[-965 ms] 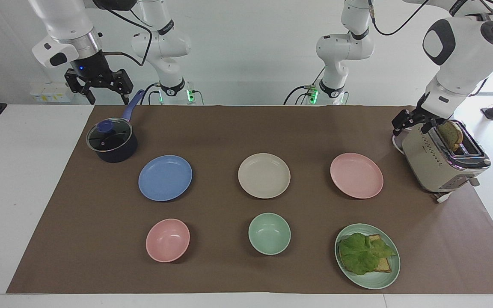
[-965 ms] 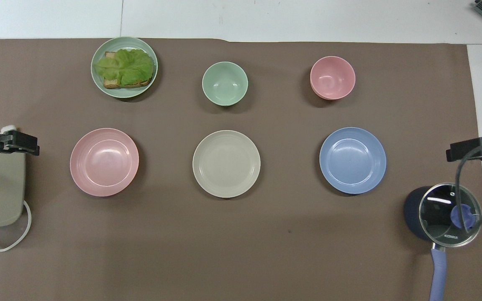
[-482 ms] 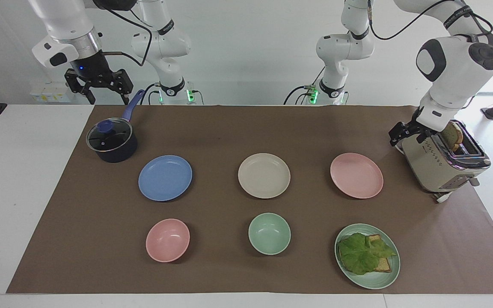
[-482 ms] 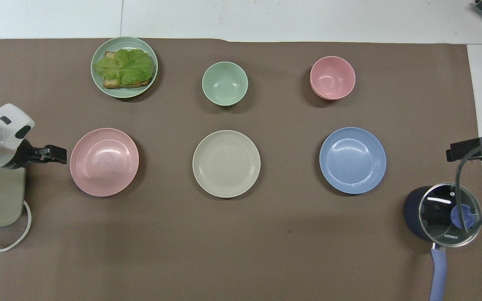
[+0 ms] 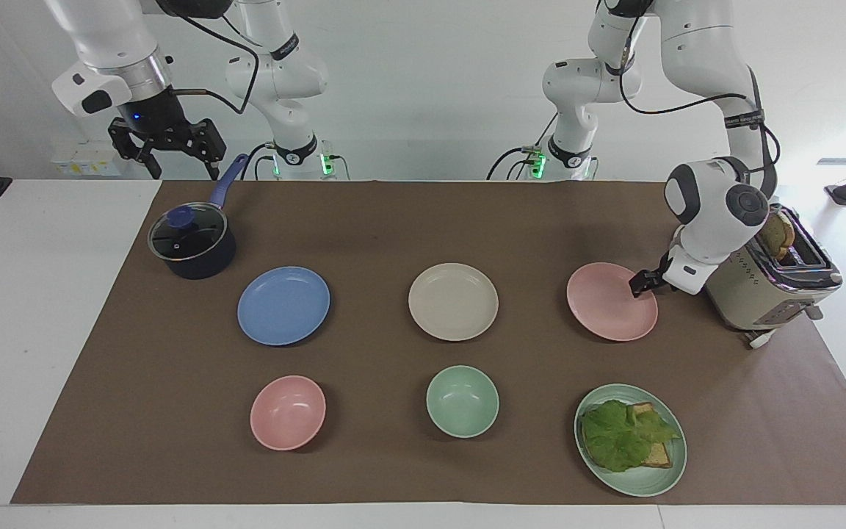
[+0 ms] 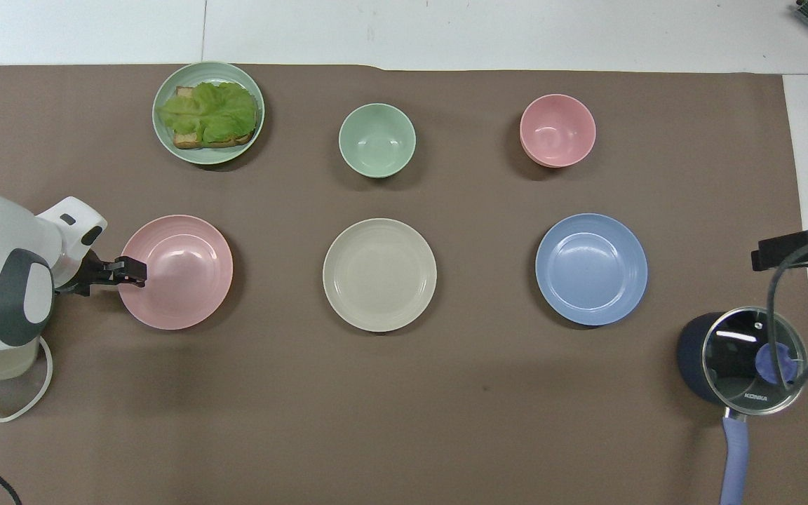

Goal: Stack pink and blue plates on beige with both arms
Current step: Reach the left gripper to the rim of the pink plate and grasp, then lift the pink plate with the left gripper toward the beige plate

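The pink plate (image 6: 177, 272) seems just as wide as the beige plate (image 6: 380, 275), so it will come to rest flat and cover the beige one from sight when the robot stacks it.
The pink plate (image 5: 606, 307) (image 6: 183, 277), the beige plate (image 5: 453, 301) (image 6: 379, 274) and the blue plate (image 5: 283, 305) (image 6: 591, 268) lie apart in one row, beige in the middle. My left gripper (image 5: 642, 283) (image 6: 134, 271) is low and open at the pink plate's rim, on the side toward the toaster. The plate lies flat on the mat. My right gripper (image 5: 182, 165) (image 6: 793, 250) hangs open, high over the mat's edge by the pot, holding nothing.
A dark pot with a glass lid (image 5: 192, 246) stands beside the blue plate, nearer the robots. A beige toaster (image 5: 768, 286) holding toast stands by the left arm. Farther out sit a pink bowl (image 5: 288, 411), a green bowl (image 5: 462, 401) and a green plate (image 5: 643, 486) with bread and lettuce.
My left arm has swung down from above the toaster to the pink plate's rim. The right gripper has barely moved. No plate has shifted.
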`<state>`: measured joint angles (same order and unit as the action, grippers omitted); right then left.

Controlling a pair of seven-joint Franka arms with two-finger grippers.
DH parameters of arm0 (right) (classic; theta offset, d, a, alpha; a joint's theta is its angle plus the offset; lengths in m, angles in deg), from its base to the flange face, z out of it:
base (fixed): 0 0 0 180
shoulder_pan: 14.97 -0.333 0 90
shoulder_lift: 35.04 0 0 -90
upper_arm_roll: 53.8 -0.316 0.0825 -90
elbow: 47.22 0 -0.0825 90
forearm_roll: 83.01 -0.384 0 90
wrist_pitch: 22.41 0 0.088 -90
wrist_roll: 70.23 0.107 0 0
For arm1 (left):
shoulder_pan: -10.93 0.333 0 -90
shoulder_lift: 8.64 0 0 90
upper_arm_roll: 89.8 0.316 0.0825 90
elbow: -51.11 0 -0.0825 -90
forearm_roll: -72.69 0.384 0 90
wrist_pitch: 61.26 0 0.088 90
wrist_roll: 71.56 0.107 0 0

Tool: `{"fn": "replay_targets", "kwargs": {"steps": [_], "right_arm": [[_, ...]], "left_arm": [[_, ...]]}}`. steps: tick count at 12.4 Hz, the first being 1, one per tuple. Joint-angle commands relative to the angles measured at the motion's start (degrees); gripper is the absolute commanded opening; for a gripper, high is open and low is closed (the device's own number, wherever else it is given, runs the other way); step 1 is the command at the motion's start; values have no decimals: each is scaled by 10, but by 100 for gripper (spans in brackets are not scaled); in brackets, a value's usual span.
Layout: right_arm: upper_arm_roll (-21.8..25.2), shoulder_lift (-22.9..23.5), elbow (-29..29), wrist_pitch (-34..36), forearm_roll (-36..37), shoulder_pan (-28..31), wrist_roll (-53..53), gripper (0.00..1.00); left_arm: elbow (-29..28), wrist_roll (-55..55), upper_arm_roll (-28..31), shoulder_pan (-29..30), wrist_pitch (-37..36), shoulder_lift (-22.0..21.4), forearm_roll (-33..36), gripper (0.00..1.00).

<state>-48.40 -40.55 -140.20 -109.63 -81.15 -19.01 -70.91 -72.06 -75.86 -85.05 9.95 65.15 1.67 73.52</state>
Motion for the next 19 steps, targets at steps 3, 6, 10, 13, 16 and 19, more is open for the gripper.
{"fn": "replay_targets", "kwargs": {"steps": [3, 6, 10, 13, 16, 19], "right_arm": [[0, -5, -4, 3, -2, 6, -19, 100], [0, -5, -4, 3, -2, 6, -19, 100], [0, -5, -4, 3, -2, 6, -19, 100], [0, -5, -4, 3, -2, 6, -19, 100], [0, -5, -4, 3, -2, 6, -19, 100], [0, -5, -4, 3, -2, 7, -19, 100]], "left_arm": [[-20, -48, -6, -8, 4, -21, 0, 0], [-7, -44, -8, -10, -25, -18, -10, 0], [81, -42, -10, -9, -152, -23, -57, 0], [146, -48, -10, -9, -230, -35, -122, 0], [134, -82, -15, -41, -212, -54, -210, 0], [105, -177, -16, -118, -134, -66, -264, 0]]}}
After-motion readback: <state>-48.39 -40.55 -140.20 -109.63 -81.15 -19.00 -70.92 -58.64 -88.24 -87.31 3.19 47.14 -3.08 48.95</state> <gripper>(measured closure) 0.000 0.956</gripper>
